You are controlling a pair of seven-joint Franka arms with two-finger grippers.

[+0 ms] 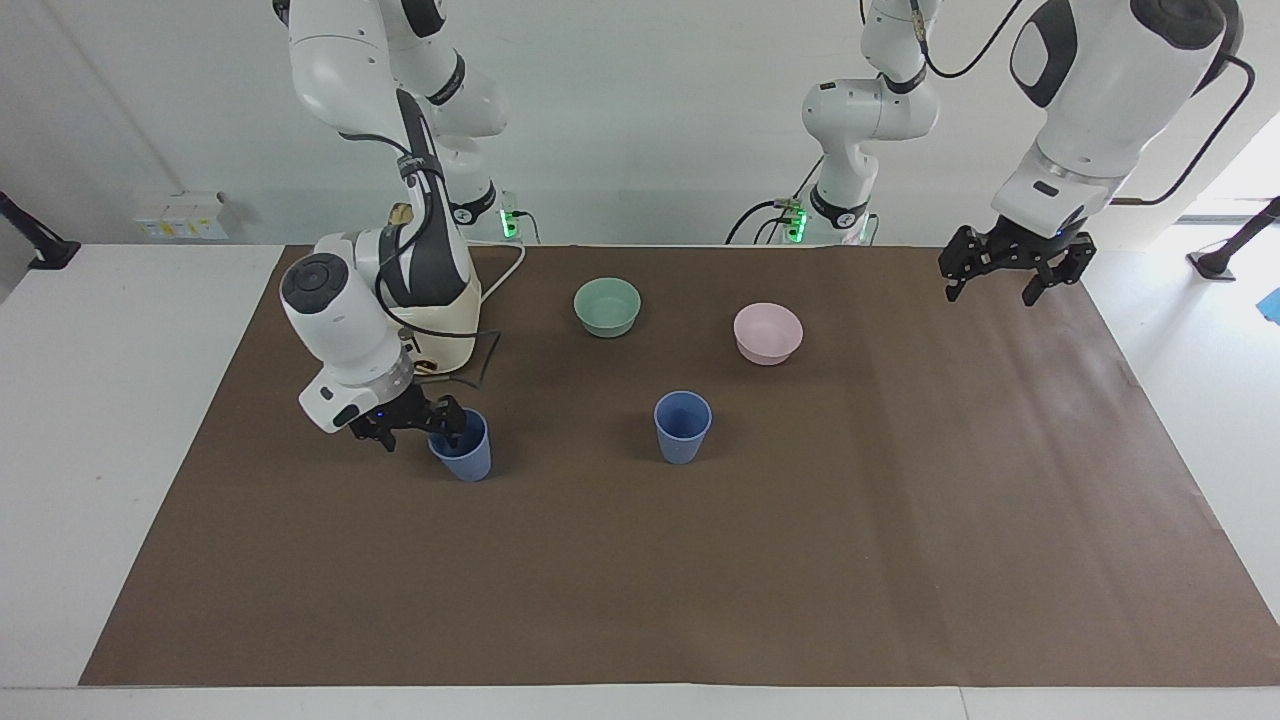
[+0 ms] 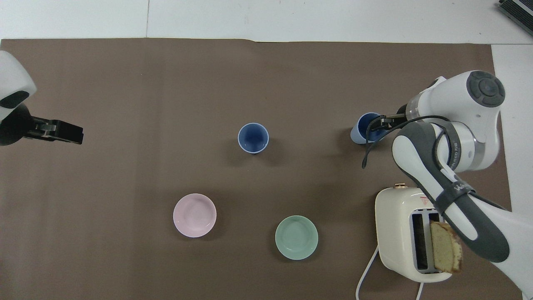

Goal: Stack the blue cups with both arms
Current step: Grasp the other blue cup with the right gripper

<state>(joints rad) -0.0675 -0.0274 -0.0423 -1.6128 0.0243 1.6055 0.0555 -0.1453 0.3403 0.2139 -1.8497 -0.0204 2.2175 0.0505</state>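
The other blue cup (image 2: 366,128) gets narrower toward its base (image 2: 357,136), so I expect it to nest almost to its rim when I lower it into the middle cup.
Two blue cups stand upright on the brown mat. One cup (image 1: 682,427) (image 2: 252,138) is near the middle. The other cup (image 1: 464,452) (image 2: 360,132) stands toward the right arm's end, farther from the robots than the toaster. My right gripper (image 1: 420,430) (image 2: 379,123) is low beside this cup, open, with one finger at its rim on the side toward the right arm's end. I cannot tell whether it touches. My left gripper (image 1: 1010,272) (image 2: 75,135) hangs open and empty, high over the mat's edge at the left arm's end.
A cream toaster (image 1: 450,325) (image 2: 399,216) with a bread slice in one slot stands close to the right arm, its cord trailing. A green bowl (image 1: 607,306) (image 2: 296,237) and a pink bowl (image 1: 767,332) (image 2: 194,215) sit nearer the robots than the cups.
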